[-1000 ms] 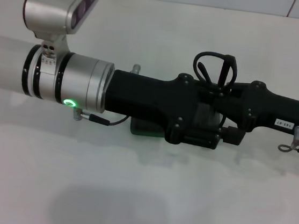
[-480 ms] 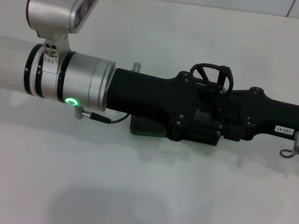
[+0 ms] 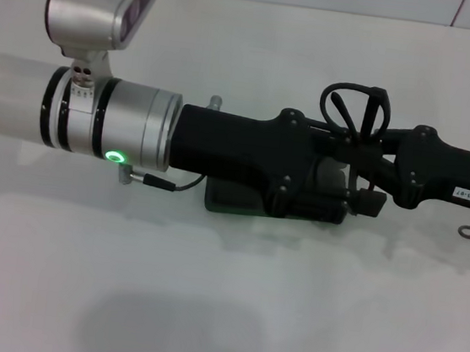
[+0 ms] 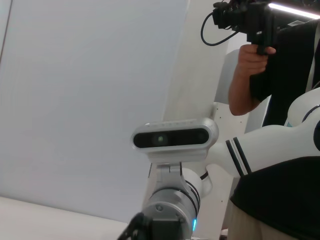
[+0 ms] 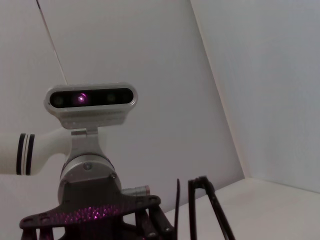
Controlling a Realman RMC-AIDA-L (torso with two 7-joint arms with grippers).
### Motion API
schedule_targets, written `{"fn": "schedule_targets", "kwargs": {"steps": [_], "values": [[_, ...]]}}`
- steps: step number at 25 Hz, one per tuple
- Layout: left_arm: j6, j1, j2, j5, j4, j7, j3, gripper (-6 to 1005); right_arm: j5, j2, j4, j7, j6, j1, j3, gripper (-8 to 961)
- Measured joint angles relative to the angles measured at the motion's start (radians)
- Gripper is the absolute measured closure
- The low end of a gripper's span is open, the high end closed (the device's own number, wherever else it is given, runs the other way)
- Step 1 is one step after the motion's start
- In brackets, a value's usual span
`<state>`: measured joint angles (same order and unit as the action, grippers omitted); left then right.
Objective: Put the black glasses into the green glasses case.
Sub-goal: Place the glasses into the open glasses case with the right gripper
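The robot's left gripper blocks the green glasses case (image 3: pixel 239 199), meeting the right gripper at the black glasses (image 3: pixel 379 103). The robot should draw the grippers apart before the right gripper lowers the glasses.
In the head view the black glasses (image 3: pixel 357 113) stick up as thin wire loops where the two black grippers meet. They sit at the tip of my right gripper (image 3: pixel 364 175), which reaches in from the right and is shut on them. The frame also shows close up in the right wrist view (image 5: pixel 200 210). The green glasses case (image 3: pixel 230 203) lies on the table under my left gripper (image 3: pixel 326 195). Only its dark green near edge shows, and I cannot see whether it is open. My left gripper reaches in from the left, directly above the case.
The white table (image 3: pixel 220 310) spreads out in front of the arms. A thin cable (image 3: pixel 162 186) hangs below my left wrist. The left wrist view shows my right arm's camera (image 4: pixel 170 138) and a person holding a camera rig (image 4: pixel 252 45) behind the robot.
My right gripper has drawn back to the right, and the glasses went with it. They dipped lower half a second ago and stand up higher again. My left arm has hardly moved.
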<state>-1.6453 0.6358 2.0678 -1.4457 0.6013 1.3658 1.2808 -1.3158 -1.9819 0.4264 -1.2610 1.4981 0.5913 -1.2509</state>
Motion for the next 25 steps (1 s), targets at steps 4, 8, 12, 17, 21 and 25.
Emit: {"fn": "schedule_targets", "kwargs": {"steps": [4, 8, 12, 17, 21, 25], "values": [[0.002, 0.006, 0.003, -0.001, 0.000, 0.000, 0.000, 437, -0.015, 0.000, 0.000, 0.000, 0.003, 0.005, -0.005, 849], [0.004, 0.011, 0.005, -0.001, 0.000, 0.000, 0.000, 437, -0.039, -0.003, 0.001, 0.000, 0.005, 0.010, -0.005, 849], [0.004, 0.010, -0.003, 0.003, 0.000, 0.003, 0.000, 437, -0.038, 0.003, 0.004, 0.004, 0.005, -0.003, 0.021, 849], [-0.002, -0.028, -0.017, 0.015, 0.000, 0.002, -0.087, 437, -0.039, -0.002, 0.036, 0.087, -0.001, -0.051, 0.093, 850], [0.020, -0.086, -0.019, 0.011, 0.000, -0.002, -0.252, 436, -0.079, -0.028, 0.140, 0.159, -0.035, -0.091, 0.085, 850], [0.069, -0.122, -0.024, 0.010, -0.002, -0.012, -0.345, 436, -0.177, -0.045, 0.312, 0.156, -0.092, -0.127, 0.006, 850]]}}
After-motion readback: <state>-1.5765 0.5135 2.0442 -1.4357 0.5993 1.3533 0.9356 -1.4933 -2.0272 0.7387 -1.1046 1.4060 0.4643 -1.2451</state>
